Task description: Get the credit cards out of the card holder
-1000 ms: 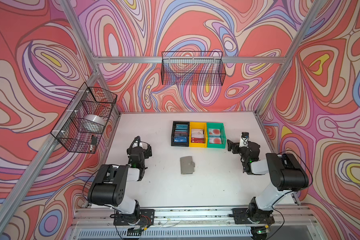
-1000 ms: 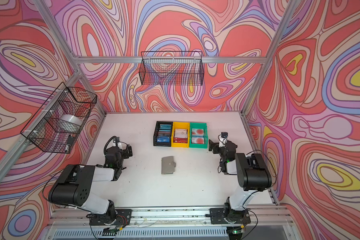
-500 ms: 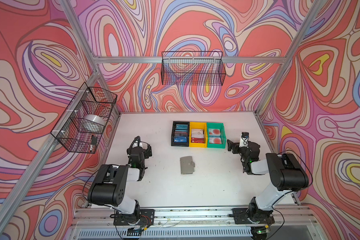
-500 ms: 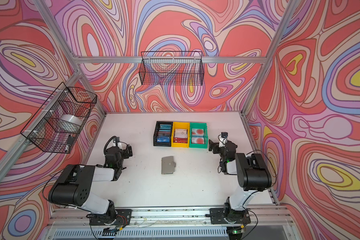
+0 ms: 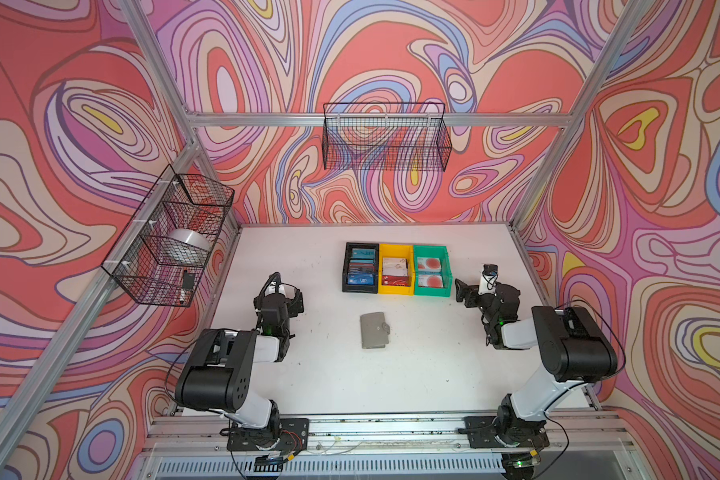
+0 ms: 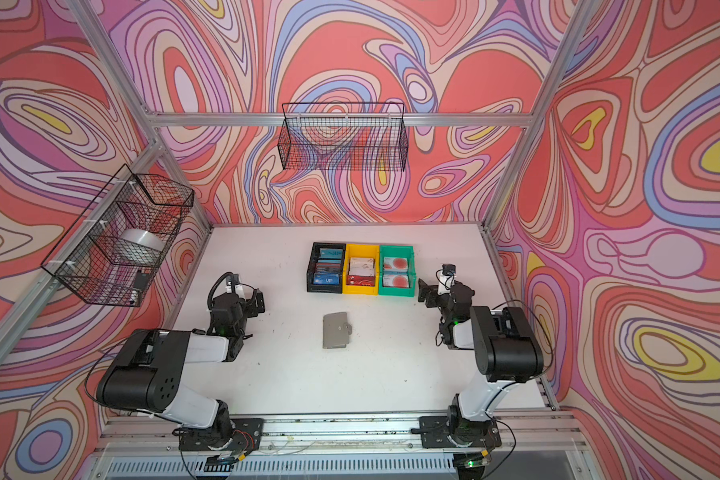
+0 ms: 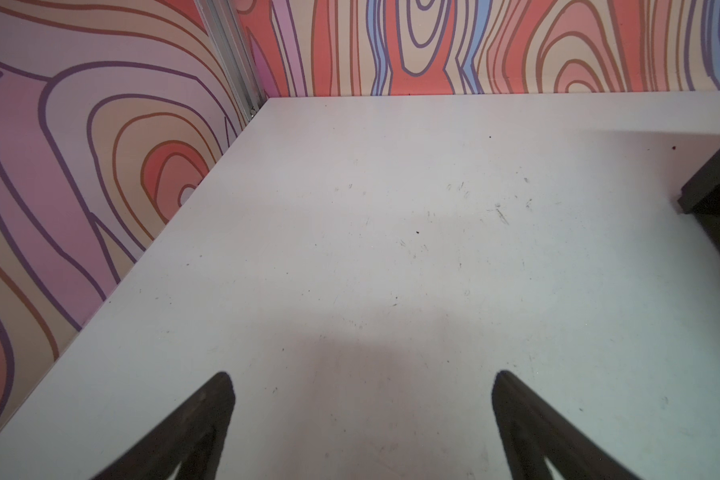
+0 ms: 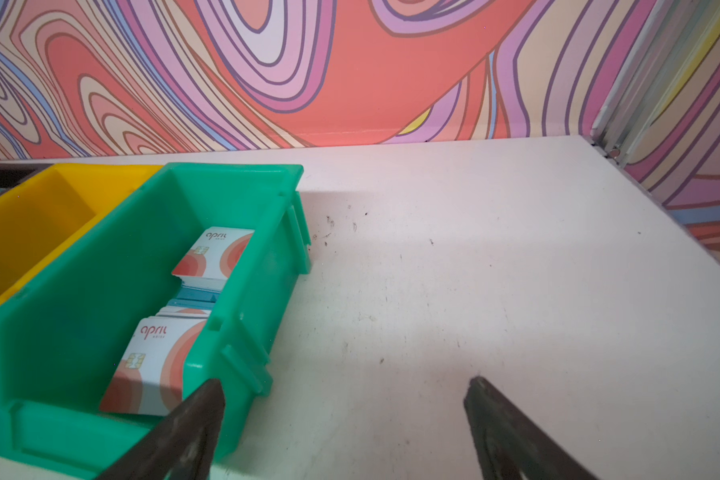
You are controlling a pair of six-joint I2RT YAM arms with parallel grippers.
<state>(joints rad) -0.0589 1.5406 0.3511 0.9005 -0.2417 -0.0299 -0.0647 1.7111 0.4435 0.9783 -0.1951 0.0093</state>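
I should brace the spine (image 5: pixel 362 331) with my left gripper while my right gripper opens the cover from the snap tab, because the grey card holder lies loose with its cover shut (image 5: pixel 373 330).
The grey card holder (image 5: pixel 374 330) (image 6: pixel 336 330) lies shut and flat mid-table in both top views, snap tab to its right. No credit cards show in it. Other cards lie in the bins: a blue "VIP" card (image 5: pixel 359 281) and pale cards with red blotches (image 8: pixel 150 365). My left gripper (image 5: pixel 294 300) (image 7: pixel 360 382) hovers open over bare table, left of the holder and well apart from it. My right gripper (image 5: pixel 463 293) (image 8: pixel 346 390) is open and empty beside the green bin (image 8: pixel 80 291), to the holder's right.
Black bin (image 5: pixel 360 287), yellow bin (image 5: pixel 395 291) and the green bin (image 5: pixel 432 292) stand in a row behind the holder. A wire basket (image 5: pixel 171 237) hangs on the left wall, another wire basket (image 5: pixel 385 137) on the back wall. Patterned walls close three sides.
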